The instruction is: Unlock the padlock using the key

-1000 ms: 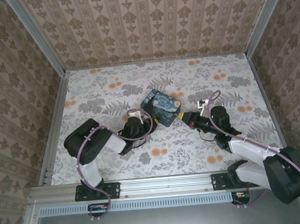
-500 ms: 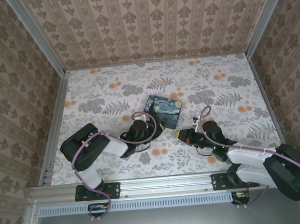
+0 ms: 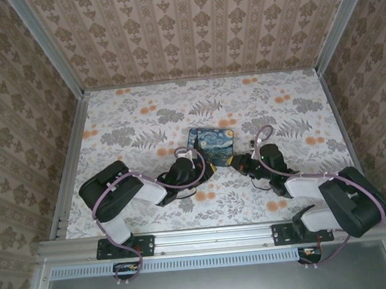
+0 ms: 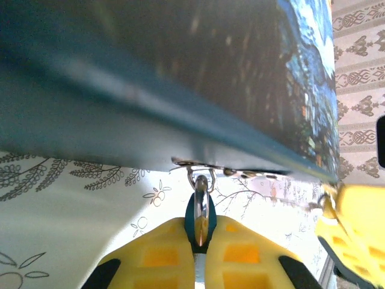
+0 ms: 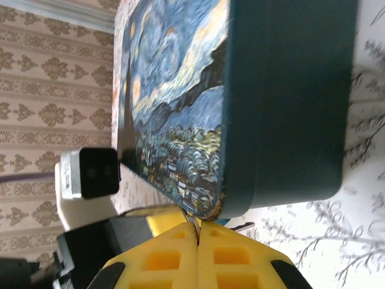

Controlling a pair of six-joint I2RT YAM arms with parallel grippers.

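The key's tip is touching the box's corner (image 5: 215, 211), so next my right gripper moves back while my left gripper turns the padlock (image 4: 201, 211) and the box to face the key.
The padlock (image 4: 201, 208), a small bluish body with a shiny metal face, is pinched edge-on between the yellow fingers of my left gripper (image 4: 201, 226), which is shut on it. Its shackle hooks through a small metal hasp (image 4: 200, 179) on the lower edge of the blue swirl-painted box (image 4: 180, 78). My right gripper (image 5: 197, 227) is shut on the key (image 5: 194, 226), a thin metal sliver whose tip touches the box's (image 5: 283, 102) near corner. From above, the left gripper (image 3: 198, 165) and right gripper (image 3: 236, 162) flank the box's (image 3: 211, 143) near edge.
The box lies mid-table on the floral cloth (image 3: 143, 108). Patterned walls (image 3: 191, 31) close in the back and both sides. The right gripper's yellow finger (image 4: 355, 229) sits close to the right of the padlock. The left arm's wrist camera (image 5: 90, 174) is just beyond the key.
The left gripper moved right and toward the front, along with the box. The right gripper dipped toward the front, then came back to the box's near right corner. The box turned slightly squarer.
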